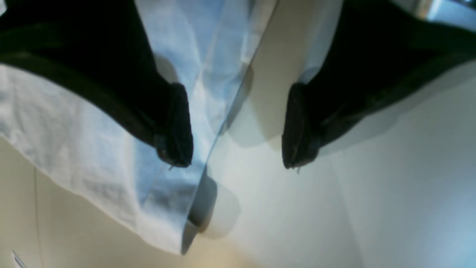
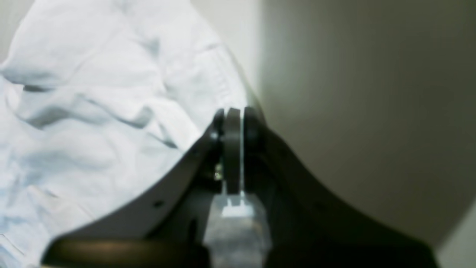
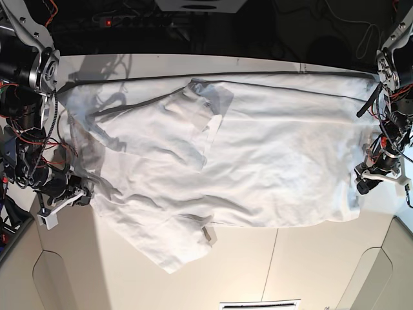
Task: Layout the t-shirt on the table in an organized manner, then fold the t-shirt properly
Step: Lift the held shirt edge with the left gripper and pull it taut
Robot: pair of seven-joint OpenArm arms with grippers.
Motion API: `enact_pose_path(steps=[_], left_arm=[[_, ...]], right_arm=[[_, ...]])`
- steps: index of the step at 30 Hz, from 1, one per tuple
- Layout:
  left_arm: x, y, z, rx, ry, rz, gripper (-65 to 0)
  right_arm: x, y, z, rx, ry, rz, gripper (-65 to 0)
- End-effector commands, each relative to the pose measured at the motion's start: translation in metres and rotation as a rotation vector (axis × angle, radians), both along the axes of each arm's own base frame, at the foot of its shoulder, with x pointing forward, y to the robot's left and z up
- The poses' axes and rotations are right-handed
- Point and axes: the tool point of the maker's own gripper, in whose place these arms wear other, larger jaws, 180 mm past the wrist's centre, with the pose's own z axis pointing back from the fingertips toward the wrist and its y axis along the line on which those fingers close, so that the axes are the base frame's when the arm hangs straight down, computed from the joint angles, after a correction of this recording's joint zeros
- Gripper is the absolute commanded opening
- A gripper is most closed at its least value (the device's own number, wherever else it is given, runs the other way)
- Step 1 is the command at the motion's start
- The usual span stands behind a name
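The t-shirt's edge is near one finger of my open left gripper, so next my left gripper moves inward over the cloth and pinches it before both grippers pull.
The white t-shirt lies spread across the table, with one sleeve folded over near the back and a wrinkled corner hanging toward the front left. My left gripper is at the shirt's right edge. In the left wrist view my left gripper is open, with the t-shirt hem edge lying between the fingers on the table. My right gripper is at the shirt's left edge. Up close, my right gripper is shut, pinching the t-shirt at its hem.
A thin seam line runs along the table from the shirt's near side toward the front. Cables and electronics fill the dark space behind the far edge. The arm bases stand at both back corners. A white slotted panel sits at the front edge.
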Motion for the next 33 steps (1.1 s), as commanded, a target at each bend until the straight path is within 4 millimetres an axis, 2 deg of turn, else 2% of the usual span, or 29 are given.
enact_pose_path(steps=[1,3,6,13,16,24,26,28,31,33], left_arm=[[0.01,0.013,0.017,0.0,-0.041,0.032,-23.8],[0.009,0.014,0.016,-0.047,-0.047,0.079,-23.8],[0.011,0.006,0.013,-0.107,-0.061,0.098,-23.9],[0.02,-0.044,-0.008,-0.178,-0.043,0.053,-23.9],[0.023,-0.058,-0.013,-0.184,-0.033,0.028,-23.9],[0.032,-0.072,-0.008,-0.203,-0.029,-0.032,-25.0],[0.032,-0.07,-0.007,-0.2,-0.03,-0.031,-33.3],[0.033,-0.067,-0.004,-0.195,-0.047,-0.03,-48.3],[0.034,-0.061,0.001,-0.182,-0.069,-0.021,-65.0],[0.037,-0.063,0.008,-0.187,-0.1,-0.046,-65.0]], right_arm=[[0.018,-0.006,0.024,0.006,-0.074,-0.009,-65.0],[0.018,-0.006,0.024,0.006,-0.073,-0.009,-65.0],[0.018,-0.006,0.024,0.006,-0.072,-0.009,-65.0],[0.018,-0.005,0.024,0.006,-0.07,-0.007,-65.0],[0.017,-0.005,0.023,0.006,-0.069,-0.007,-65.0],[0.017,-0.005,0.023,0.006,-0.069,-0.008,-65.0],[0.018,-0.005,0.024,0.006,-0.069,-0.007,-65.0],[0.017,-0.005,0.023,0.006,-0.069,-0.007,-65.0],[0.016,-0.005,0.022,0.006,-0.064,-0.006,-65.0],[0.015,-0.005,0.021,0.006,-0.058,-0.004,-65.0]])
